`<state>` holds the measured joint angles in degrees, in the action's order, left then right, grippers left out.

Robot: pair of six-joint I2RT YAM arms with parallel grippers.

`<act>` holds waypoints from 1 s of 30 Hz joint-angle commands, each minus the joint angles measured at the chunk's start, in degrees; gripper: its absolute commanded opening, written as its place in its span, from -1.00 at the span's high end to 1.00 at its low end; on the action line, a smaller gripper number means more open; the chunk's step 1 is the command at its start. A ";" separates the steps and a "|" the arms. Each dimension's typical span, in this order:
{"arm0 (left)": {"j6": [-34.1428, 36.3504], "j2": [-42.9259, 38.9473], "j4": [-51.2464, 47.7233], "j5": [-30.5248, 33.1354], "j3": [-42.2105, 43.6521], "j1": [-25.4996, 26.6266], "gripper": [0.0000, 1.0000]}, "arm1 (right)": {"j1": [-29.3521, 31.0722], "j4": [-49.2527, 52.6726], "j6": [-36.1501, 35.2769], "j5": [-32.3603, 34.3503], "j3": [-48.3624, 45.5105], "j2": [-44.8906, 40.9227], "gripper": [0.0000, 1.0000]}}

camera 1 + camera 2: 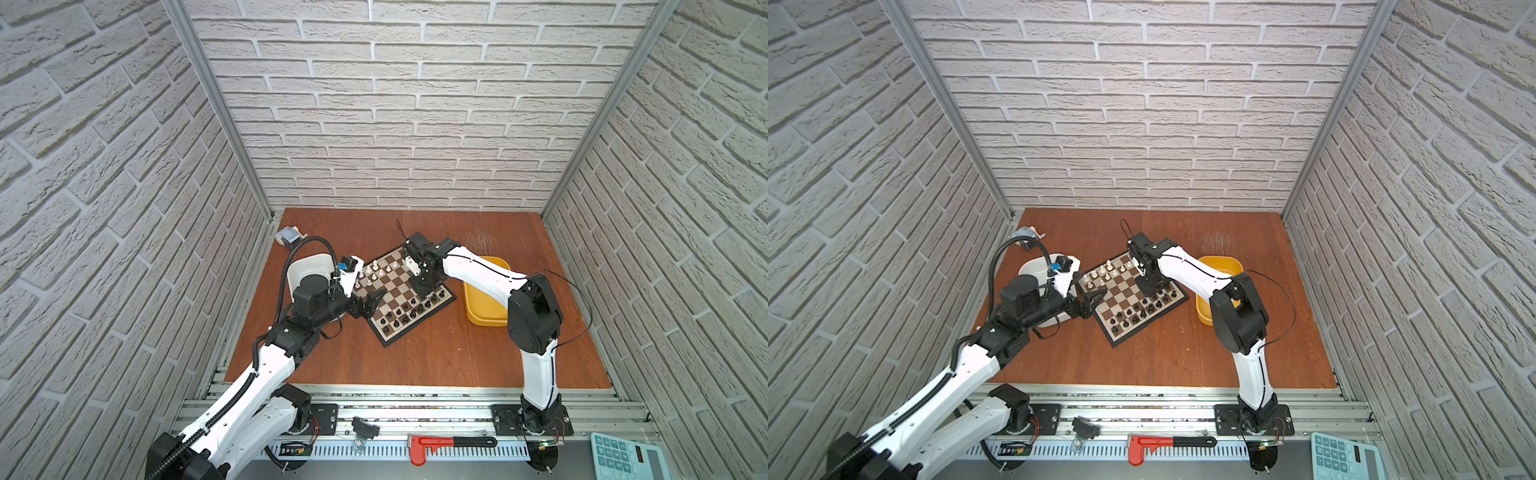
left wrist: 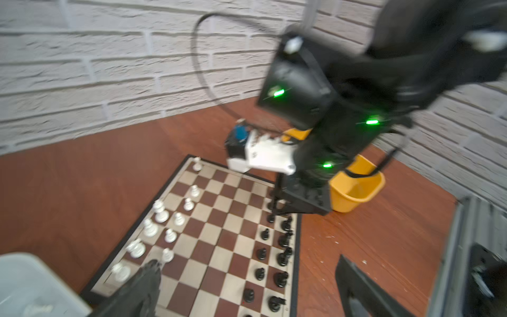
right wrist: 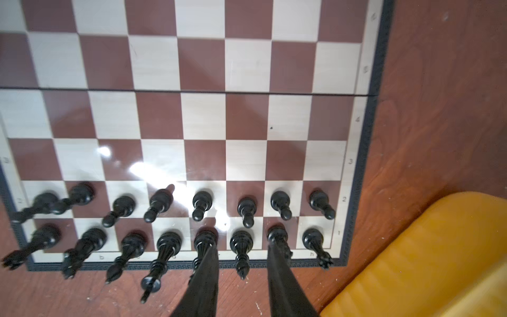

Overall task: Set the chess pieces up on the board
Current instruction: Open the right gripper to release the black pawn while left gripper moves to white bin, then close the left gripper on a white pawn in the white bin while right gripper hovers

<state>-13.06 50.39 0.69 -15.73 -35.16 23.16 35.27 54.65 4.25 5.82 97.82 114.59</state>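
I should use my left gripper to get a white pawn from the white tub (image 1: pixel 307 269) for my right gripper, because the black rows are full and the white rows have gaps (image 2: pixel 178 186).
The board (image 1: pixel 400 286) lies at an angle in the middle of the table. Black chess pieces (image 1: pixel 409 311) fill two rows along its near right edge. Several white pieces (image 1: pixel 376 270) stand along its far left edge. My right gripper (image 3: pixel 242 245) points down over the black back row, open. Its fingers (image 3: pixel 277 263) hover above the black pieces (image 3: pixel 241 238) without touching them. My left gripper (image 1: pixel 372 305) hangs wide open over the board's left corner, holding nothing; in the left wrist view it (image 2: pixel 247 260) frames the black rows.
A white tub (image 1: pixel 307 266) sits left of the board under my left arm, and a yellow tub (image 1: pixel 484 307) to its right. A red-headed pipe wrench (image 1: pixel 449 444) and a calculator (image 1: pixel 623 457) lie on the front rail. A small grey object (image 1: pixel 288 236) sits at the back left.
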 commanded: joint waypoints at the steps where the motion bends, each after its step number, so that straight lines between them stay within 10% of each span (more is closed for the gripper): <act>1: -11.19 4.05 -4.57 7.63 -3.02 -6.41 -0.97 | -0.50 -4.43 0.72 0.24 0.88 -8.13 0.22; 7: -20.60 13.63 -10.72 10.96 -4.88 -17.37 -0.46 | -0.55 -16.14 0.22 -4.21 -5.02 -14.33 0.11; 22: -37.02 50.75 -29.17 23.11 -35.71 -19.34 0.24 | -0.54 -29.08 -0.51 -19.67 -12.73 -17.94 -0.13; 30: -39.69 57.97 -31.45 21.04 -41.23 -19.12 0.23 | -0.72 -29.56 -1.57 -20.32 -13.99 -18.52 -0.11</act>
<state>-50.33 107.33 -27.46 4.43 -74.48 4.19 34.70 27.90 3.68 -13.02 83.94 98.54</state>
